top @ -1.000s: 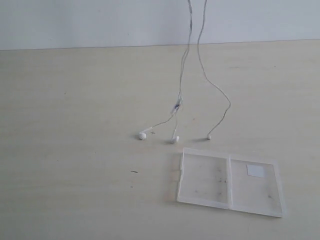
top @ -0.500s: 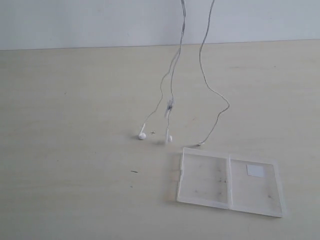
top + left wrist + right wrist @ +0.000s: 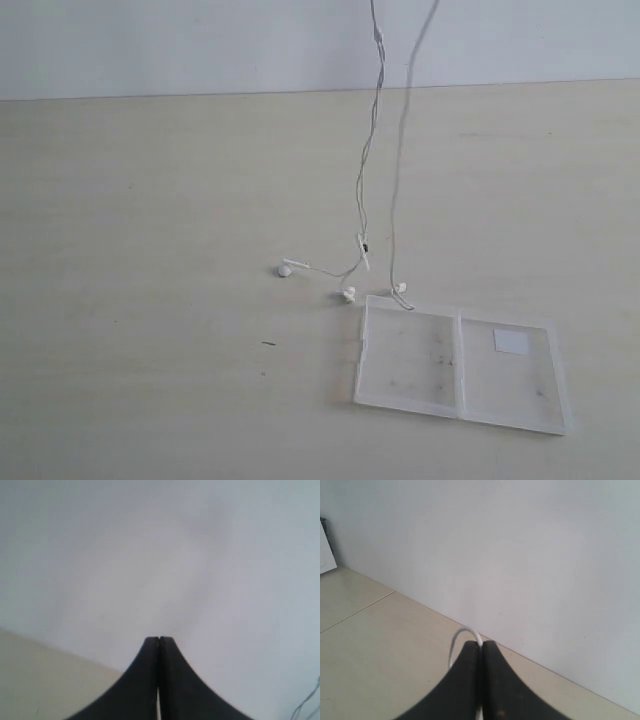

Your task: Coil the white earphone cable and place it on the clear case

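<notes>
The white earphone cable's parts hang apart (image 3: 396, 180), away from my closed left gripper. Next, my left gripper opens and goes around both parts of the cable (image 3: 378, 95) before it starts coiling.
The white earphone cable (image 3: 378, 100) hangs in two strands from above the exterior view. Its earbuds (image 3: 285, 270) (image 3: 348, 294) lie on the table, with the slim remote (image 3: 363, 250) just above them. The plug (image 3: 401, 288) rests at the far edge of the clear case (image 3: 410, 360), which lies open and flat, a white sticker (image 3: 511, 341) on its right panel. Both grippers are out of the exterior view. My right gripper (image 3: 481, 643) is shut, and a loop of cable (image 3: 457, 636) sticks out of its tips. My left gripper (image 3: 159, 639) is shut, a white sliver (image 3: 158, 705) between its fingers.
The pale table (image 3: 150, 250) runs back to a white wall (image 3: 200, 40). A small dark mark (image 3: 269, 343) lies left of the case. Thin lines (image 3: 306, 704) show at a corner of the left wrist view.
The right hanging strand has straightened. The plug end has moved from the table to the case's far edge, and the second earbud has slid closer to the case.
</notes>
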### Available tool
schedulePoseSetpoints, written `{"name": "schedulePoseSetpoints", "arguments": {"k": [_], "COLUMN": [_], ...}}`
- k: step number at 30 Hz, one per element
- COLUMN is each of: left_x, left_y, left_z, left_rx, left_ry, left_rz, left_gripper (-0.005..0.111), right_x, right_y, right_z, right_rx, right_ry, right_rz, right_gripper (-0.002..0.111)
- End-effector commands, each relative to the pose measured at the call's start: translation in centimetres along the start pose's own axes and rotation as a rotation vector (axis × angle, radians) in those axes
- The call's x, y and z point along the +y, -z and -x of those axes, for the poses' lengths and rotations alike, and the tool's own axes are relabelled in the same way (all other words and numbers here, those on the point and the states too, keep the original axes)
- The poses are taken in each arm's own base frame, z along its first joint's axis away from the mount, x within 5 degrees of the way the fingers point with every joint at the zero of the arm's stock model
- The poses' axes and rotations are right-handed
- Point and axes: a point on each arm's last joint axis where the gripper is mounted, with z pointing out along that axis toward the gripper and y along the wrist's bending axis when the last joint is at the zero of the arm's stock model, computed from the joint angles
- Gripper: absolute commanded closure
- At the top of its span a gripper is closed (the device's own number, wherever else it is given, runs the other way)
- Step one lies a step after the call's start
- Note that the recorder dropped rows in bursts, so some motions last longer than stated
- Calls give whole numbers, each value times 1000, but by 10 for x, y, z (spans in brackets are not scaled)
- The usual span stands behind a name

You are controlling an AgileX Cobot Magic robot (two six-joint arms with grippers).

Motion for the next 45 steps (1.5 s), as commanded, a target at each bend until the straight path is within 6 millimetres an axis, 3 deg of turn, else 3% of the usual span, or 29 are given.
{"name": "schedulePoseSetpoints", "arguments": {"k": [1,8,17,24,29,34,39,45], "left_x": [-17,-20,-7,2,-4,-19,-34,-39], "left_y": [3,4,0,-19,-39,-74,-123,-176], "left_z": [15,18,8,-7,-21,-19,-19,-30], "left_rx": [-170,-202,-79,102,210,294,312,401], "left_ry": [-96,-57,-21,-12,-110,-172,-254,-359], "left_rz": [-171,-208,-72,17,-91,-237,-438,-582], "left_gripper": [107,107,107,107,98,75,50,46], "right_x": [-1,-2,-4,-6,-6,-6,-6,-6], "right_y": [1,-7,-23,-33,-36,-37,-40,-39], "right_z": [1,-2,-7,-11,-12,-12,-15,-16], "right_rx": [-16,-1,32,55,61,59,86,97], "right_ry": [-4,-9,-29,-30,-29,-32,-35,-32], "right_rz": [-7,-6,-8,-8,-10,-9,-4,-6], "right_gripper": [108,108,108,108,108,108,108,108]}}
